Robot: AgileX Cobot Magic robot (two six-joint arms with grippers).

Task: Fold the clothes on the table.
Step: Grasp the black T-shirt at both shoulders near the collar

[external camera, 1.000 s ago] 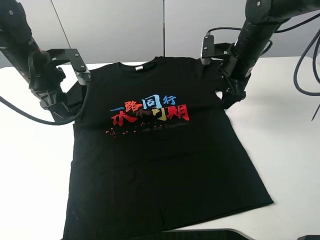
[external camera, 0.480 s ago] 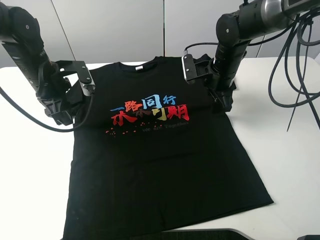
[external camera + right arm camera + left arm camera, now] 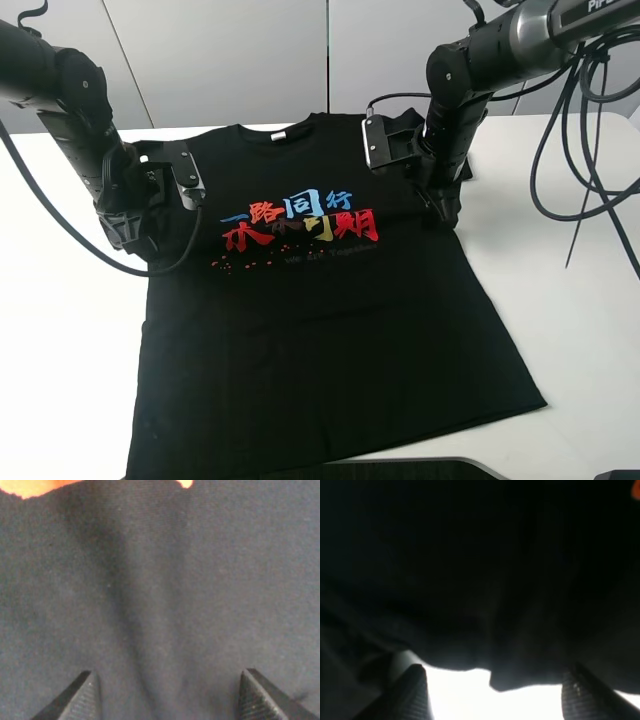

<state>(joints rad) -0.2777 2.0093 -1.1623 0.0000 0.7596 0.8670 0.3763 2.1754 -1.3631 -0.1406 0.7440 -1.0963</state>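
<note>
My grippers will have the black T-shirt (image 3: 310, 345) folded double across them, its collar and hem hanging down, when I lift, because they are beside the chest characters (image 3: 302, 220).
The black T-shirt (image 3: 320, 330) lies flat and face up on the white table (image 3: 570, 300), with red, blue and yellow characters (image 3: 300, 225) across the chest. My left gripper (image 3: 136, 236) is down at the shirt's left sleeve. In the left wrist view it (image 3: 495, 682) is open, its fingertips (image 3: 415, 680) apart at the edge of the black cloth (image 3: 480, 570), with white table between them. My right gripper (image 3: 447, 212) is at the shirt's right armpit. In the right wrist view it (image 3: 167, 680) is open just above the cloth (image 3: 160, 580), holding nothing.
Grey wall panels (image 3: 260, 60) stand behind the table. Black cables (image 3: 585, 150) hang from the right arm over the table's right side. A dark object (image 3: 400, 468) lies at the front edge below the hem. Bare table shows on both sides of the shirt.
The left gripper has moved right and down onto the left sleeve. The right gripper has swung left from over the right sleeve onto the armpit area. The shirt body has not shifted.
</note>
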